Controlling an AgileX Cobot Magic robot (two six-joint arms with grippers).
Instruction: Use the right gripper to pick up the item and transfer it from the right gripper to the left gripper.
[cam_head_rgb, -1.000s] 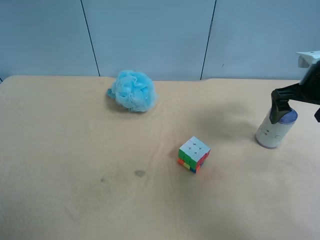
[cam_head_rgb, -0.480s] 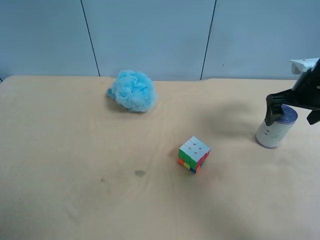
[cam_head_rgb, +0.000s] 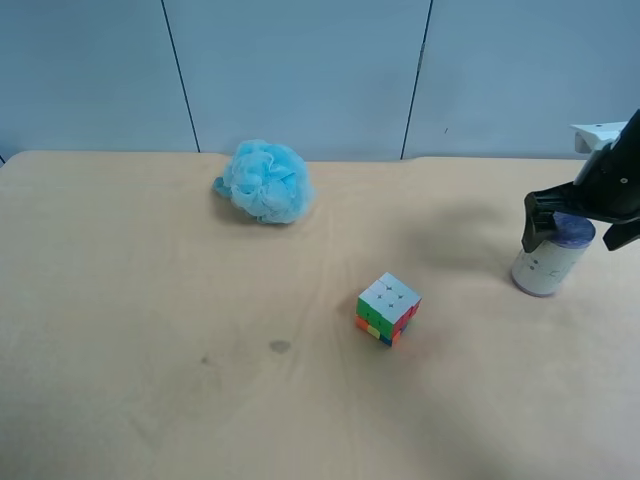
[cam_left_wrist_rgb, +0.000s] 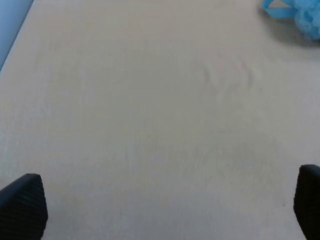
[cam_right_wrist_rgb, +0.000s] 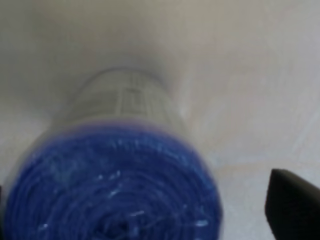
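Note:
My gripper is going to lift the roll of blue bags (cam_head_rgb: 545, 267) and tip it sideways, and it should stay rolled up and hold together, since the off-white wrapper sits snugly around it.
The item, an off-white wrapped roll of blue bags, stands upright near the right edge of the table. The right gripper (cam_head_rgb: 577, 232) is open, with one finger on each side of the roll's top and a gap showing. In the right wrist view the blue end of the roll (cam_right_wrist_rgb: 112, 185) fills the lower left, between the fingers (cam_right_wrist_rgb: 292, 202) of the right gripper (cam_right_wrist_rgb: 145, 212). The left gripper (cam_left_wrist_rgb: 165, 210) is open and empty over bare table; it is out of the exterior high view.
A multicoloured cube (cam_head_rgb: 387, 308) sits on the tan table (cam_head_rgb: 150, 300) left of the roll. A fluffy light-blue puff (cam_head_rgb: 265, 181) lies at the back, and also shows in the left wrist view (cam_left_wrist_rgb: 295, 10). A blue-grey wall stands behind the table.
The right gripper has shifted a little to the left and lower, and its fingers now sit lower around the roll's top. The roll, cube and puff have not moved.

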